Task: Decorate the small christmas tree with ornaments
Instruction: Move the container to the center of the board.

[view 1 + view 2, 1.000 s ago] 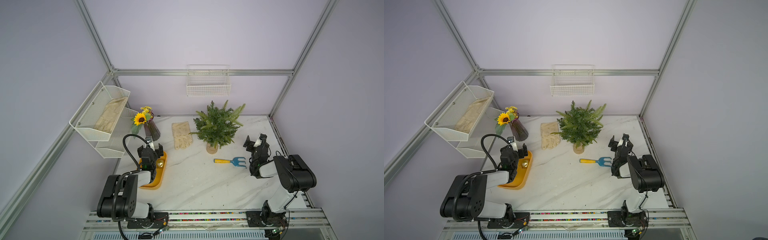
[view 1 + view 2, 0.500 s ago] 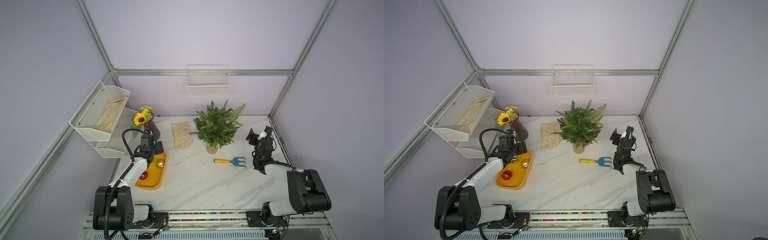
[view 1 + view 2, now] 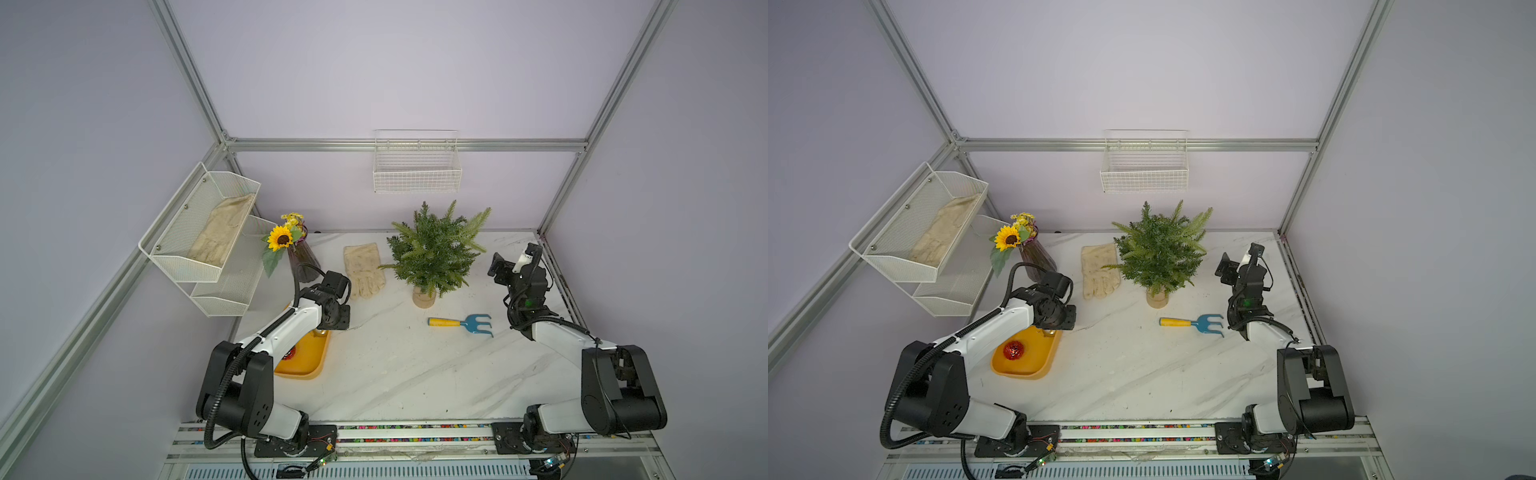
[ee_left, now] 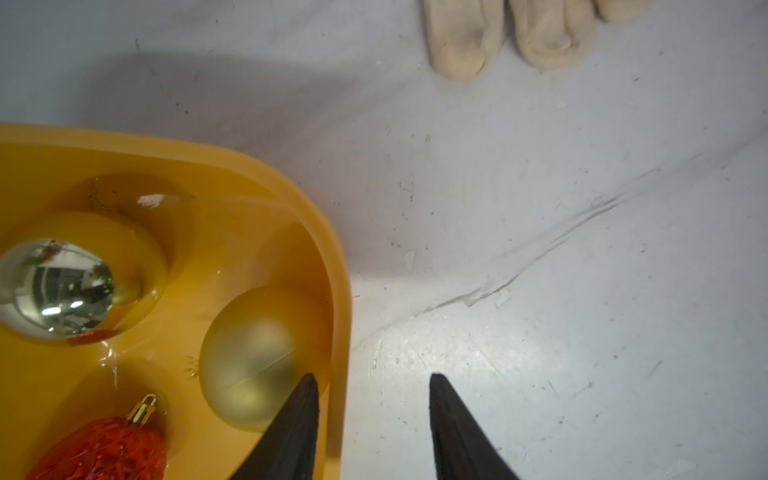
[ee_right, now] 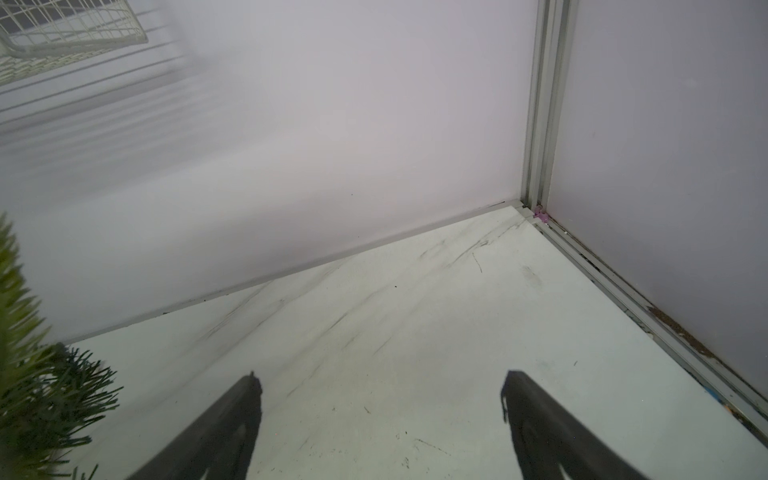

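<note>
I should pull the orange tray (image 3: 1033,364) by its rim to the front middle (image 3: 1158,372) with my left gripper before my right gripper, now too far from it, takes ornaments.
The small christmas tree (image 3: 434,253) (image 3: 1158,253) stands on its wooden stump at the back middle of the table, bare of ornaments. All three ornaments lie in the orange tray (image 4: 266,178) (image 3: 1025,370): a shiny silver one (image 4: 58,286), a matte gold one (image 4: 249,361) and a glittery red one (image 4: 99,451) (image 3: 1013,350). My left gripper (image 4: 372,382) points down at the tray's far corner. Its jaws are apart and straddle the rim, one finger beside the matte gold ornament, the other over the table, holding nothing. My right gripper (image 5: 380,378) is open and empty, right of the tree near the back right corner.
A beige glove (image 3: 363,270) lies left of the tree, beyond the tray. A sunflower vase (image 3: 303,262) stands just behind my left wrist. A blue hand rake (image 3: 461,323) lies in front of the tree. A wire basket (image 3: 417,166) hangs on the back wall, and a mesh shelf (image 3: 199,232) on the left wall.
My left arm has stretched out to the tray's far end and its jaws have narrowed. My right arm has unfolded and carried its gripper up toward the back right corner.
</note>
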`<state>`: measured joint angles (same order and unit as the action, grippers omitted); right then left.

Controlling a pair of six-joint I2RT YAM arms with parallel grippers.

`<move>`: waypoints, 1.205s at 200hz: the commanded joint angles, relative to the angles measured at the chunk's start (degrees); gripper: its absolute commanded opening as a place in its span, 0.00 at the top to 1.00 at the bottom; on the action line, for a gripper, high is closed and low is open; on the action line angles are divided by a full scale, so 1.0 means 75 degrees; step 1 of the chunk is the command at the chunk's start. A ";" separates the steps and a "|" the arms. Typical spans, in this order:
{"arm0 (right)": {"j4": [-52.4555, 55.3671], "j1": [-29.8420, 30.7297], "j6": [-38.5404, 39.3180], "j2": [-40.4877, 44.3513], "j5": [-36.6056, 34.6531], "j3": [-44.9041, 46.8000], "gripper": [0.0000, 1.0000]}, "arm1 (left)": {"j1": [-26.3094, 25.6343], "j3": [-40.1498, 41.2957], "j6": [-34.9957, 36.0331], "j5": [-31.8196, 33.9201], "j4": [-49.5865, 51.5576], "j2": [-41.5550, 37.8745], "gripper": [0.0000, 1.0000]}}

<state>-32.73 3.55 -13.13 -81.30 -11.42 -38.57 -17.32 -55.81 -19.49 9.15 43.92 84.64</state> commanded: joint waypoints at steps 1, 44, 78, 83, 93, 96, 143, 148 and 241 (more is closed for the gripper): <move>0.0082 0.0028 -0.0125 0.0144 0.0245 -0.0120 0.07 | -0.0022 -0.0757 0.0082 0.0318 0.0387 0.0142 0.61; 0.0150 0.0026 -0.0091 0.0128 0.0251 -0.0154 0.08 | -0.0022 -0.1075 0.0521 0.0524 0.0384 0.0679 0.75; 0.0231 0.0030 0.0027 0.0273 0.0293 -0.0160 0.08 | -0.0022 -0.1169 0.0778 0.0537 0.0413 0.0820 0.86; 0.0258 0.0022 0.0039 0.0288 0.0292 -0.0166 0.08 | -0.0022 -0.1171 0.0812 0.0506 0.0413 0.0809 0.88; 0.0311 0.0030 0.0042 0.0327 0.0305 -0.0175 0.08 | -0.0021 -0.1194 0.0884 0.0445 0.0429 0.0794 0.90; 0.0329 0.0029 0.0047 0.0328 0.0304 -0.0165 0.08 | -0.0033 -0.1208 0.0912 0.0428 0.0433 0.0771 0.91; 0.0629 0.0030 0.0042 0.0615 0.0555 -0.0120 0.09 | -0.0385 -0.1301 0.1334 0.0367 0.0703 0.0213 0.98; 0.0694 0.0030 0.0051 0.0658 0.0610 -0.0121 0.09 | -0.0451 -0.1293 0.1380 0.0364 0.0718 0.0118 0.99; 0.1746 0.0024 0.0429 0.1328 0.1412 -0.0177 0.10 | -0.2405 -0.1276 0.2401 0.0179 0.0815 -0.0987 1.00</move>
<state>-23.49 3.55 -11.88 -72.95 -3.03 -38.57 -32.60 -59.72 -4.78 10.68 49.15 80.01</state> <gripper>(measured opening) 0.902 0.073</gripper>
